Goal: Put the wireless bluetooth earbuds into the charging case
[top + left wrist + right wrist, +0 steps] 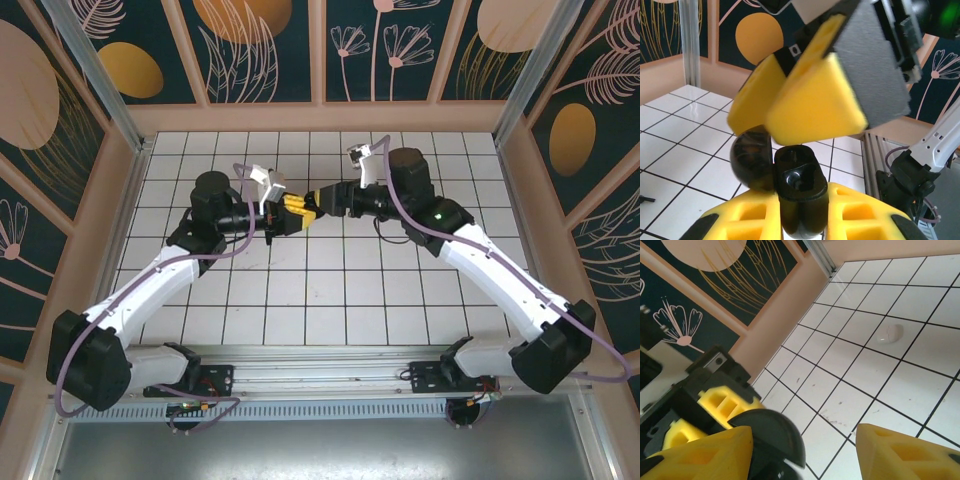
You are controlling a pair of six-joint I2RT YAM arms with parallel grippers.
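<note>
I should move my right gripper back and close it around the case [800, 175], because the charging case's lid [776, 436] is outside the gap between my right gripper's fingers.
My left gripper [801, 212] is shut on the black charging case [799, 175] and holds it upright above the tiles. The case's rounded lid [751, 160] is swung open to the left, and its sockets look dark and glossy. I cannot tell if a bud sits inside. My right gripper [805, 440] is open just above the case, the lid [767, 432] against its left finger [705, 455]. Both grippers meet at the table's middle, the left gripper [280, 212] facing the right gripper [318, 197]. A tiny black thing [645, 199] on a tile may be one earbud.
A small white blob [888, 333] lies on a tile far from the grippers. The white tiled floor [330, 290] is ringed by peach walls [320, 118], with an aluminium rail [320, 365] along the near edge by the arm bases.
</note>
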